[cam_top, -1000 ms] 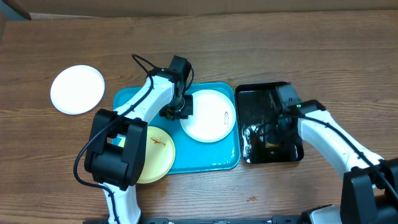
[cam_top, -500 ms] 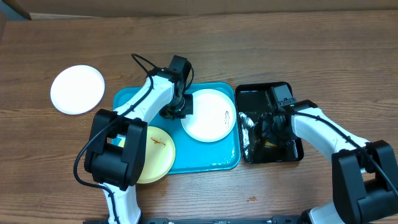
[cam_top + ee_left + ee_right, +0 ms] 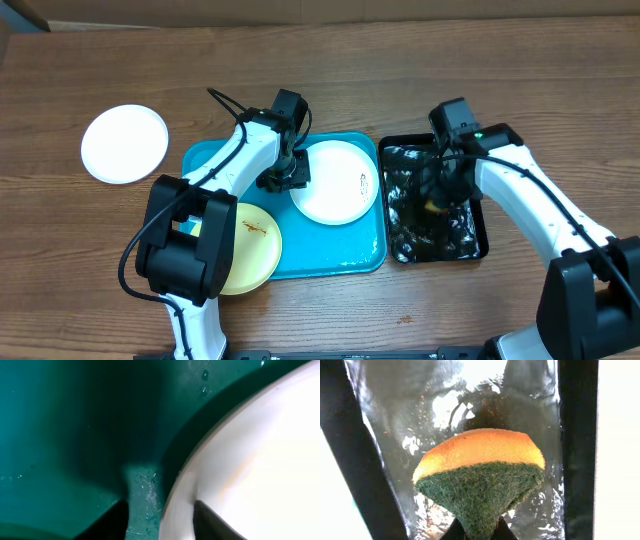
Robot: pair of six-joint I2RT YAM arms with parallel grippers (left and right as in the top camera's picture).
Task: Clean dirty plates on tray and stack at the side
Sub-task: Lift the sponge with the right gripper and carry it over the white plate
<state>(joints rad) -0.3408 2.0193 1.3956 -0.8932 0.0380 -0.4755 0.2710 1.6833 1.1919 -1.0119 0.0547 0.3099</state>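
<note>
The white plate's rim (image 3: 168,511) is loose between my left gripper's open fingers, so next my left gripper grips it tight to keep it still before my right gripper scrubs the brown smear (image 3: 363,183).
On the turquoise tray (image 3: 330,255) lies a white plate (image 3: 335,184) with a small brown smear near its right rim. A pale yellow plate (image 3: 245,250) with an orange smear overlaps the tray's front left corner. Another white plate (image 3: 125,143) rests on the table at far left. My left gripper (image 3: 285,178) is low at the tray plate's left rim. In the left wrist view its fingers (image 3: 117,520) straddle that plate's rim (image 3: 180,495), open, with tray (image 3: 60,435) showing in the gap. My right gripper (image 3: 477,532) is shut on an orange-and-green sponge (image 3: 480,475) (image 3: 437,203).
A glossy black tray (image 3: 470,245) with water in it stands right of the turquoise tray, and the sponge hangs over its wet floor (image 3: 420,420). Bare wooden table (image 3: 400,80) lies at the back and far left. The left arm's cable loops above the tray's back left corner.
My right gripper has shut on the sponge in the black tray and raised it. My left gripper's jaws have parted at the white plate's rim.
</note>
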